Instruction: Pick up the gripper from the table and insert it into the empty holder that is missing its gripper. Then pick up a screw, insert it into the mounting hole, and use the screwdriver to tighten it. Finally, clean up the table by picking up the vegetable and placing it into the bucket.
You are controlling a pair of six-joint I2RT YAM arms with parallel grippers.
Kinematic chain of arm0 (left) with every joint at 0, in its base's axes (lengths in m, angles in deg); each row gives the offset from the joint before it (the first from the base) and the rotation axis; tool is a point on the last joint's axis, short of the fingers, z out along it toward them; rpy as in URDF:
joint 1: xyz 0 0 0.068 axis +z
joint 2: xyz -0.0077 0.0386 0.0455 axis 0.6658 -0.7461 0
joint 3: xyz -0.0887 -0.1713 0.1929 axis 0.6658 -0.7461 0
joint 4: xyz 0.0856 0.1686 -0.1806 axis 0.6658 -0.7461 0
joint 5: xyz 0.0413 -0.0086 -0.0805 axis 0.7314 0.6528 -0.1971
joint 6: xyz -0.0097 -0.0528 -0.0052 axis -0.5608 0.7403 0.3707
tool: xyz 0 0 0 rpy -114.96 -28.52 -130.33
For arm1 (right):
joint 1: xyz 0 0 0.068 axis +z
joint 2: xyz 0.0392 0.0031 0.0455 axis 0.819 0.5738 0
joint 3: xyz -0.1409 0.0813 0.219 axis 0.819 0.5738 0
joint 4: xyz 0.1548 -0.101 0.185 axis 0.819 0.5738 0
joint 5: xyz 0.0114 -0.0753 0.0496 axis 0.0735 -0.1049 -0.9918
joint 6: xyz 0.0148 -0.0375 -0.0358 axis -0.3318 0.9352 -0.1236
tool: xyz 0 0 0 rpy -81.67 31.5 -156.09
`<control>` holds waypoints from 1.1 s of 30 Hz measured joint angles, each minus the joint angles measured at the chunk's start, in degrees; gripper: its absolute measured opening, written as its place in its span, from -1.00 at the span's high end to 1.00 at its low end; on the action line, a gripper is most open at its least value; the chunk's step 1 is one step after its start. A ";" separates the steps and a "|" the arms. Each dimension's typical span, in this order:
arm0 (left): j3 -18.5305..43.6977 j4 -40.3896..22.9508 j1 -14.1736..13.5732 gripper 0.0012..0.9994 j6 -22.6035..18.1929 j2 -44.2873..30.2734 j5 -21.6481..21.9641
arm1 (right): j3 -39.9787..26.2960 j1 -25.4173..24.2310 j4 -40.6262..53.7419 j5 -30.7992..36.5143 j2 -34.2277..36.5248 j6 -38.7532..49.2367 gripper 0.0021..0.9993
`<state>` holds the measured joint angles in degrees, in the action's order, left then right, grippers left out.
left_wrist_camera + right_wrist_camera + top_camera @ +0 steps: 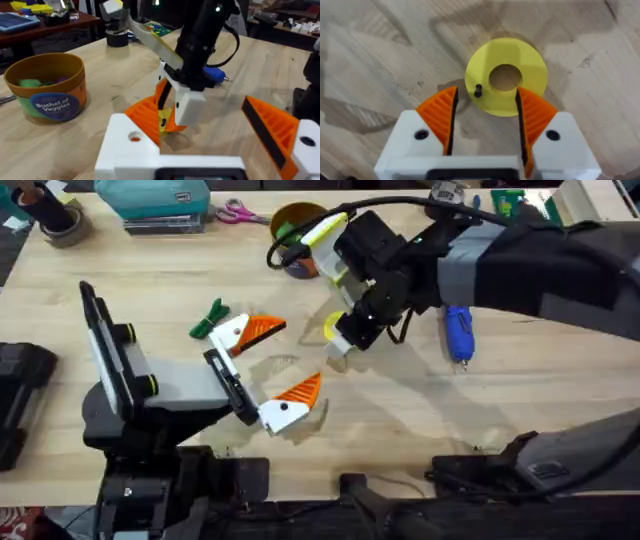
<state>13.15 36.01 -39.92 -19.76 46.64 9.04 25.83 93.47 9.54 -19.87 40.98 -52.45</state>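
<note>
The screw (478,91) stands straight up in the yellow disc (493,102), so when I lift it, I expect it to come out of its hole and leave the disc behind.
My right gripper (340,345) points down at the table's middle, open, its orange fingers either side of a yellow disc (505,77). A tiny dark screw (478,90) lies on that disc by one finger. My left gripper (290,358) is open wide and level, facing the disc, an orange ribbed gripper (145,117) seated in its white holder (125,145), whose mounting hole (135,136) shows. The green cord bundle (208,318) lies just behind it. The blue screwdriver (458,330) rests to the right. The bucket (47,87) stands at the back, partly under the right arm.
A tape roll (60,225), a teal box (150,200) and pink-handled scissors (235,213) line the far edge. A black block (20,395) sits at the left edge. Bare wood lies between the screwdriver and the front edge.
</note>
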 joint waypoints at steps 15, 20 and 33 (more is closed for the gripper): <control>0.00 -0.01 0.00 -0.97 0.00 0.00 0.00 | 0.00 1.01 -0.58 0.00 0.00 0.01 0.27; 0.00 0.00 0.00 -0.97 0.00 0.00 0.00 | 0.00 1.01 -0.94 0.00 0.00 0.03 0.46; 0.00 0.02 0.00 -0.97 0.00 -0.01 -0.01 | 0.00 1.01 -0.94 0.00 0.12 0.03 0.47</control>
<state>13.15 36.03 -39.92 -19.76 46.63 9.03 25.83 94.47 8.60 -19.87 41.11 -52.42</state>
